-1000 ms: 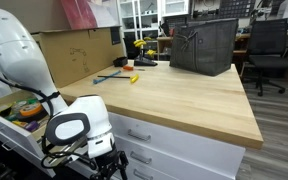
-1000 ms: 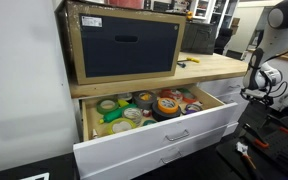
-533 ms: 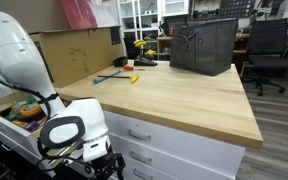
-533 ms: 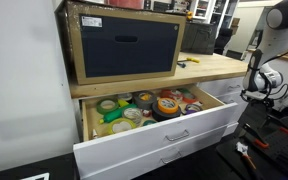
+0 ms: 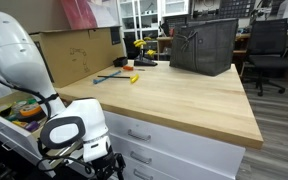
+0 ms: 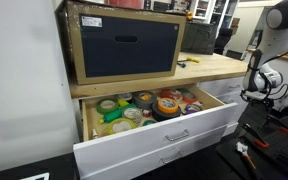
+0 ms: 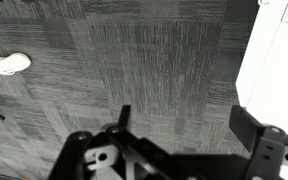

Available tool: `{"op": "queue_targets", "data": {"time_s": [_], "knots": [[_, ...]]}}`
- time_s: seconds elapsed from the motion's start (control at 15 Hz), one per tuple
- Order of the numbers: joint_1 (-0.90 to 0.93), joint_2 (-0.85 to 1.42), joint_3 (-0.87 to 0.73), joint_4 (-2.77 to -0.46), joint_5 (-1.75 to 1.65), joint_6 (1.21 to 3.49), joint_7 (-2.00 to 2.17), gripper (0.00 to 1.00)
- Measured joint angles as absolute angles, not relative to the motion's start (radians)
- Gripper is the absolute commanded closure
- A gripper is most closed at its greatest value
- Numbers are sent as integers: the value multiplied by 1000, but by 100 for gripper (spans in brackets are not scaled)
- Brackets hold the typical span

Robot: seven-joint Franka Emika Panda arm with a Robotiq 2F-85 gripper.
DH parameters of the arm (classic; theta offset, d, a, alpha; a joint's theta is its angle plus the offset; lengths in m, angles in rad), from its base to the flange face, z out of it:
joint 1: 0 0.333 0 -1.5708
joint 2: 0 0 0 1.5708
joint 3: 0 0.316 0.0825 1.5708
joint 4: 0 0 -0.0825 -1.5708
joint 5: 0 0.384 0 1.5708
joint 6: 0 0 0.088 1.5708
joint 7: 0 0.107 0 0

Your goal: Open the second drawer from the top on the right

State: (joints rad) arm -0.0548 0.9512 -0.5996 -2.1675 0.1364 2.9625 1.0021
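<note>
Next, I swing back toward the drawer fronts and hook a finger behind the second drawer's handle [image 5: 141,157], because my gripper hangs over the grey carpet [image 7: 174,75], away from that handle.
The second drawer [image 5: 162,158] on the right is a white front with a curved silver handle, below the top white drawer [image 5: 154,135]. It is closed and its inside is hidden. My gripper [image 5: 106,168] hangs low in front of these drawer fronts, to their left, touching nothing. In the wrist view the gripper [image 7: 184,118] is open and empty over grey carpet, with the white cabinet side [image 7: 280,60] at the right. The arm also shows far right in an exterior view [image 6: 259,80].
A pale wooden drawer [image 6: 144,110] full of colourful tape rolls [image 5: 19,108] stands open beside the arm. On the wooden worktop [image 5: 174,95] are a dark basket [image 5: 202,45], small tools [image 5: 119,75] and a cardboard box [image 6: 124,42]. An office chair [image 5: 269,50] stands behind.
The wrist dropped slightly down and left between one second and half a second ago. Since then nothing has moved. The drawers are unchanged.
</note>
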Motion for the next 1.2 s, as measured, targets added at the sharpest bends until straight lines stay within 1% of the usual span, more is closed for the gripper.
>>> {"op": "queue_targets", "data": {"time_s": [0.2,0.47,0.67,1.2], "knots": [[-65,953,-586,-2168,166,2998,1002,0],[-151,953,-502,-2179,247,3183,961,0],[-288,943,-386,-2182,270,3245,871,0],[-738,840,12,-2182,270,3243,576,0]]}}
